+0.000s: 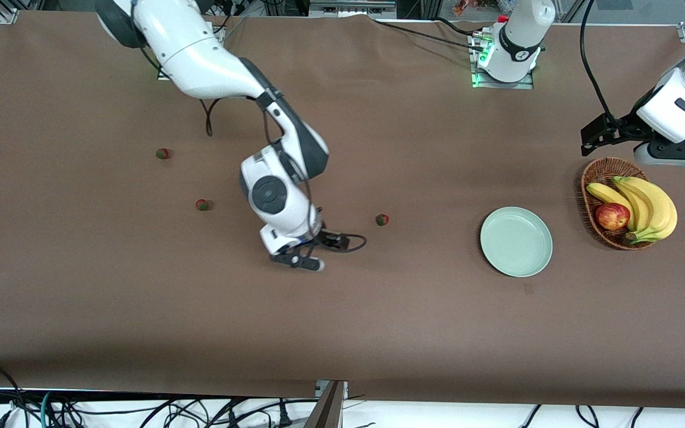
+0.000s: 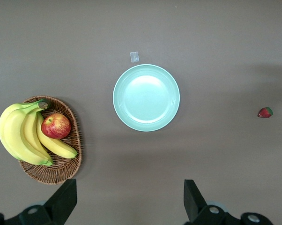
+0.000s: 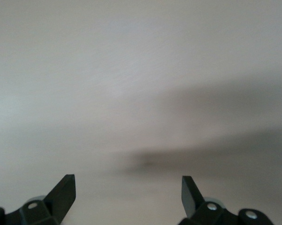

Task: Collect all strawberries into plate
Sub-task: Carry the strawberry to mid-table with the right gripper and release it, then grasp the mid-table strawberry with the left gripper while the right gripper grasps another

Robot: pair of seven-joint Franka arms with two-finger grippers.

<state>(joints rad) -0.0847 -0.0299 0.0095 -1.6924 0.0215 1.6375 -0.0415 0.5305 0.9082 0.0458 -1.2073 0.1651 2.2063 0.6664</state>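
Observation:
My right gripper is open with clear table (image 1: 236, 222) up to the middle strawberry (image 1: 203, 204), so I should keep heading there and close once it is between my fingers.
Three strawberries lie on the brown table: one (image 1: 163, 154) toward the right arm's end, one (image 1: 203, 205) nearer the front camera, and one (image 1: 382, 220) between my right gripper and the plate. The last also shows in the left wrist view (image 2: 265, 112). The mint-green plate (image 1: 516, 241) is empty and also shows in the left wrist view (image 2: 146, 97). My right gripper (image 1: 305, 261) is open and empty, low over bare table between two berries; its wrist view (image 3: 128, 190) shows no strawberry. My left gripper (image 1: 675, 156) is open and empty, high near the basket (image 2: 130, 197).
A brown wicker basket (image 1: 601, 178) with bananas (image 1: 646, 205) and a red apple (image 1: 612, 216) stands beside the plate toward the left arm's end. A small scrap of tape (image 2: 135, 56) lies by the plate. Cables hang along the table's front edge.

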